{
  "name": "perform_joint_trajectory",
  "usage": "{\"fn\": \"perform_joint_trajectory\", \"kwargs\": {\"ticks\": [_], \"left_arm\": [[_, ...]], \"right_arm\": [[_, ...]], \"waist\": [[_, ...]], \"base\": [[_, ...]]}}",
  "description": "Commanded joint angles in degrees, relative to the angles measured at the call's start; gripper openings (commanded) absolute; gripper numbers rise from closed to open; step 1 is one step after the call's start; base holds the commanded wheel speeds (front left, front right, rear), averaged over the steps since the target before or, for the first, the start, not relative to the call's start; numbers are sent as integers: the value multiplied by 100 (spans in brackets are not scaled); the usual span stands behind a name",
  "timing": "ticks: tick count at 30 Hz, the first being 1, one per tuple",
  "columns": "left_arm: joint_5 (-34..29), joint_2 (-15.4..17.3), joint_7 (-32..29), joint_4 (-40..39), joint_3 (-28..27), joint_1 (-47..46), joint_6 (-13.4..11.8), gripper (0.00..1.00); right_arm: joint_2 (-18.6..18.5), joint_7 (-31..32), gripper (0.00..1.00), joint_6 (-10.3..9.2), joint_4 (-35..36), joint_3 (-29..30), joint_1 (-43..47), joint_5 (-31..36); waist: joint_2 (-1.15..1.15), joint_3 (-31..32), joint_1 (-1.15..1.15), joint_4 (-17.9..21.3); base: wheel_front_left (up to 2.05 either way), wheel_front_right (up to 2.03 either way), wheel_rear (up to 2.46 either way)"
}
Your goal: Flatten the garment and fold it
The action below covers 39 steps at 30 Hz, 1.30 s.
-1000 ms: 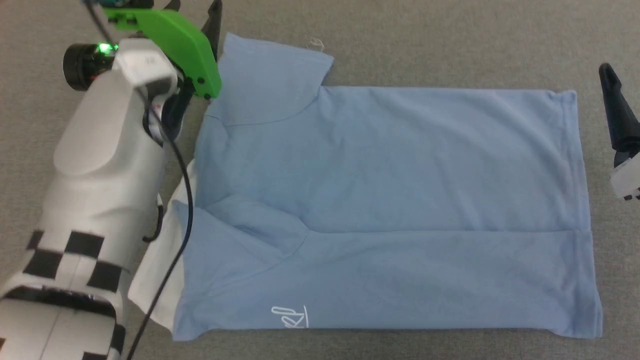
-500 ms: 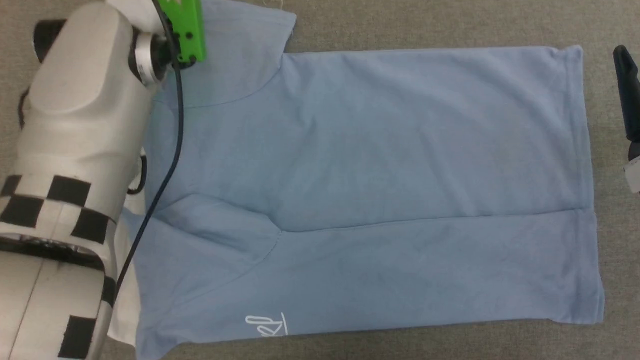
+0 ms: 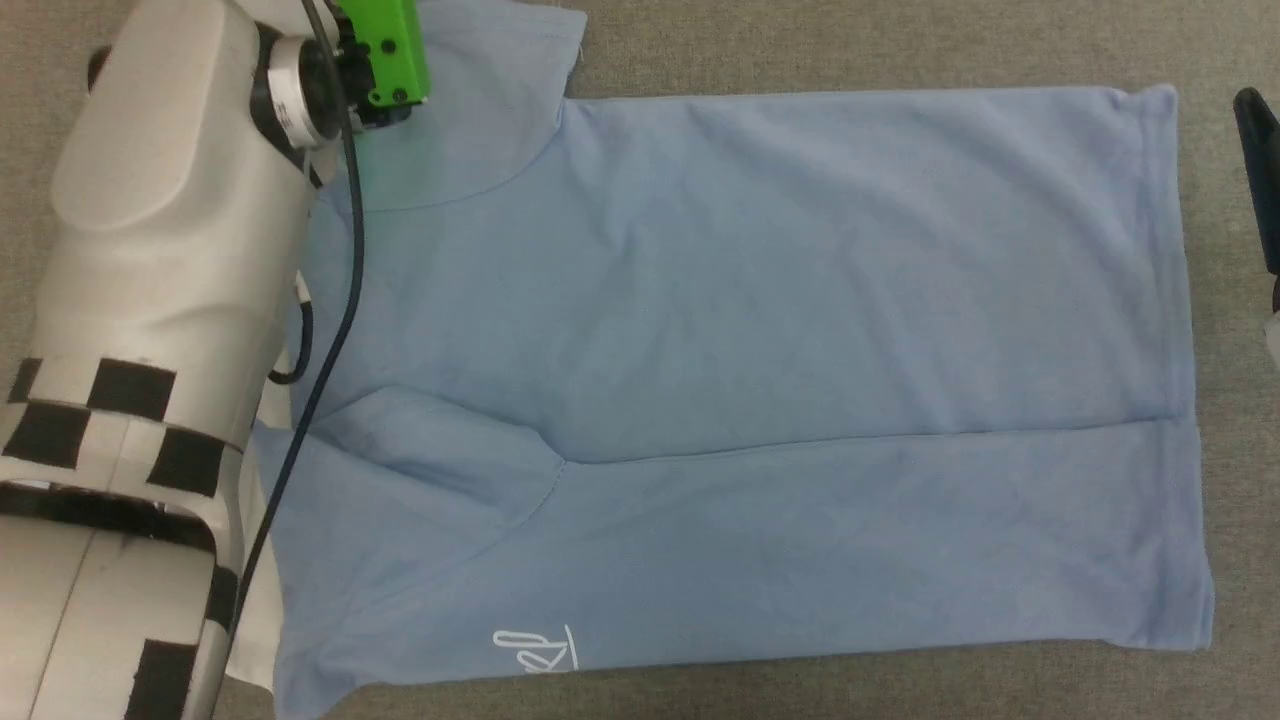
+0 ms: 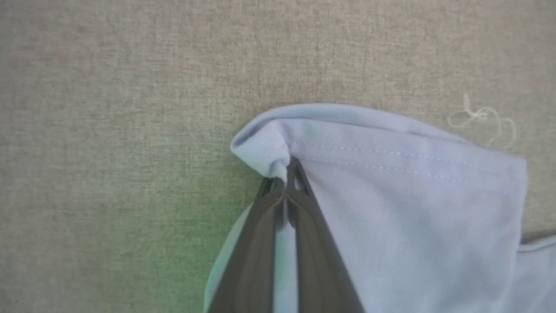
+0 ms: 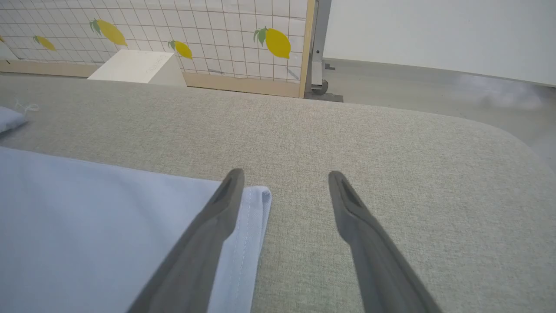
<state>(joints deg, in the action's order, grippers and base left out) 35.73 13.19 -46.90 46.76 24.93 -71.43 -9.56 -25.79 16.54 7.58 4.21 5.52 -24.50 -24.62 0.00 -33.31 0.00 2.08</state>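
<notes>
The garment's hemmed end (image 3: 1171,360) wrinkles softly at its corner (image 3: 1146,108), so it will gather into loose folds by the sleeves when I fold it over.
The light-blue garment (image 3: 760,350) lies flat on the grey padded surface with its near side folded over, its white script logo (image 3: 535,652) at the near edge and part of its white collar (image 3: 248,650) at the lower left. My left arm reaches over the far-left sleeve (image 3: 480,110). In the left wrist view my left gripper (image 4: 287,174) is shut on the hemmed corner of that sleeve (image 4: 260,148), which is bunched at the tips. My right gripper (image 5: 284,176) is open just above the garment's far right corner (image 5: 256,200), holding nothing. One of its dark fingers (image 3: 1262,180) shows at the right edge.
A loose white thread (image 4: 482,117) lies on the surface beside the sleeve. The padded surface ends in a rounded edge (image 5: 499,130). Beyond it are bare floor, a lemon-print grid partition (image 5: 173,34) and a white box (image 5: 134,65).
My left gripper has gone from open to shut on the sleeve corner. The head view has shifted, and the left arm now reaches further over the sleeve. The garment lies as before.
</notes>
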Motion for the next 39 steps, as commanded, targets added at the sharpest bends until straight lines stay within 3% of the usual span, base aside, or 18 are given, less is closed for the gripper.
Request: {"fn": "perform_joint_trajectory", "kwargs": {"ticks": [1,10,14,20,30,31,32,39], "left_arm": [[123,-100,-16,47,29,399,47,0],[283,-47,226,-678,-126,478,76,0],[298,-23,277,-1077,-141,456,81,0],[314,43,311,-1592,-145,511,83,0],[401,110,368,-2152,-170,781,61,0],[409,118,371,-2185,-173,802,60,0],[415,133,381,-2222,-176,829,64,0],[536,163,646,-2376,-276,1036,178,0]], "right_arm": [[-73,246,100,-9,-4,-56,-204,-66],[-464,3426,100,-9,-455,-758,-1436,26],[-514,4292,100,-9,-630,-1121,-1871,79],[-580,4842,100,-9,-908,-1479,-2062,248],[-632,5037,100,-9,-1151,-1782,-1913,130],[-639,5071,45,-9,-1170,-1774,-1896,104],[-651,5105,0,-9,-1173,-1772,-1883,77],[-584,4761,0,-9,-1144,-1511,-1899,39]], "waist": [[0,132,0,-33],[0,268,0,-127],[0,145,0,-273],[0,-38,0,-467],[0,-143,0,-586],[0,-145,0,-589],[0,-145,0,-590],[0,71,0,-559]], "base": [[0,0,0],[0,0,0],[0,0,0],[0,0,0],[0,0,0],[0,0,0],[0,0,0],[0,0,0]]}}
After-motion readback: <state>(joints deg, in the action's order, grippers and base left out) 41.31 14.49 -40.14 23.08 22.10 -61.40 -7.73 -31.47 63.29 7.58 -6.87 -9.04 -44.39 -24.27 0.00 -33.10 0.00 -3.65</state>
